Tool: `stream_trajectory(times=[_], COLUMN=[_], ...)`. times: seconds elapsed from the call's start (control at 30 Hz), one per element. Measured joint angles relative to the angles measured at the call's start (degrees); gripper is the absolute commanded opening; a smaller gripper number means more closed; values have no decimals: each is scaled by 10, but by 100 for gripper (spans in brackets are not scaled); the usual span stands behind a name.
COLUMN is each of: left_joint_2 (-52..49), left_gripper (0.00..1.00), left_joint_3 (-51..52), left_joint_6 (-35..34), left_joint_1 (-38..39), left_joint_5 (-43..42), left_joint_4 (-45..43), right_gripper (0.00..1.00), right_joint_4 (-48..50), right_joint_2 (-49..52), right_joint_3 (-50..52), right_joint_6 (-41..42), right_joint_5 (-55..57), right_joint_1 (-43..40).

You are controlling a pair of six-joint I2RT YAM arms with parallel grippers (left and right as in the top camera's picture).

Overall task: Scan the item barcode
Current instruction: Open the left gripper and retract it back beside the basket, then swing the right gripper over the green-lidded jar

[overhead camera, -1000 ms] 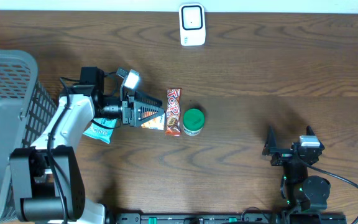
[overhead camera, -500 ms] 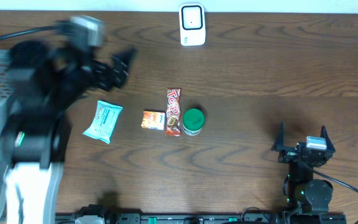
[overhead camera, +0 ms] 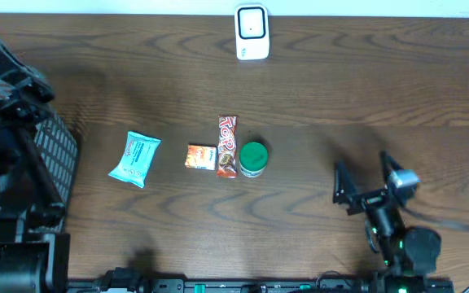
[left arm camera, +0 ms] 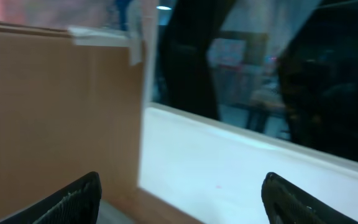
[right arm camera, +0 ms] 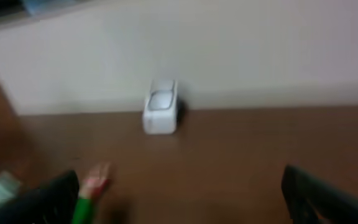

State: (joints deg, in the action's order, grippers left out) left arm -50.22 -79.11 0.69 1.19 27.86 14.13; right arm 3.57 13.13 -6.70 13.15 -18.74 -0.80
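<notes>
The green-lidded jar is standing close to the red candy bar (overhead camera: pixel 238 156), so the robot's right gripper should move the jar (overhead camera: pixel 254 156) away from the candy bar before it grips the jar.
Four items lie in a row mid-table: a light blue wipes packet (overhead camera: pixel 134 159), a small orange packet (overhead camera: pixel 200 157), a red candy bar (overhead camera: pixel 227 146) and a green-lidded jar (overhead camera: pixel 253 159). The white scanner (overhead camera: pixel 252 32) stands at the far edge. My left gripper (overhead camera: pixel 19 69) is raised at the far left, open and empty, well away from the items. In its wrist view the left gripper (left arm camera: pixel 182 211) faces a wall and cardboard. My right gripper (overhead camera: pixel 365 181) is open and empty, right of the jar. The right wrist view shows the scanner (right arm camera: pixel 161 114) ahead, blurred.
A grey mesh basket (overhead camera: pixel 55 150) sits at the left edge under my left arm. In the right wrist view the jar (right arm camera: pixel 86 208) and candy bar (right arm camera: pixel 96 179) lie at the lower left, beside my left finger.
My left arm swung away from the orange packet, up and back to the far left; the packet stays on the table. My right gripper turned and shifted slightly left.
</notes>
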Motion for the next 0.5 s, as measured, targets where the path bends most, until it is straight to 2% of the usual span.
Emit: stream_trajectory(times=[0.1,0.17,0.3,0.37,0.5], left_joint_2=[-3,-2,1,9,35], left_gripper=[83,83,83,83,83], left_joint_3=[0,1,1,6,21], left_joint_6=[16,30,45,50,54], left_joint_1=[0,0,0,0,0], left_joint_5=[26,35,46,47,51], left_joint_4=[3,10,10,11,12], right_gripper=[99,99,99,99,99], right_joint_4=[-119,-210,-412,-464,-477], right_joint_2=[95,176,359,420,516], right_joint_3=[-93,-191,-452,-539,-648], right_joint_6=[19,28,43,45,47], right_joint_5=[-26,-38,-82,-132,-260], right_joint_1=[0,1,9,17,23])
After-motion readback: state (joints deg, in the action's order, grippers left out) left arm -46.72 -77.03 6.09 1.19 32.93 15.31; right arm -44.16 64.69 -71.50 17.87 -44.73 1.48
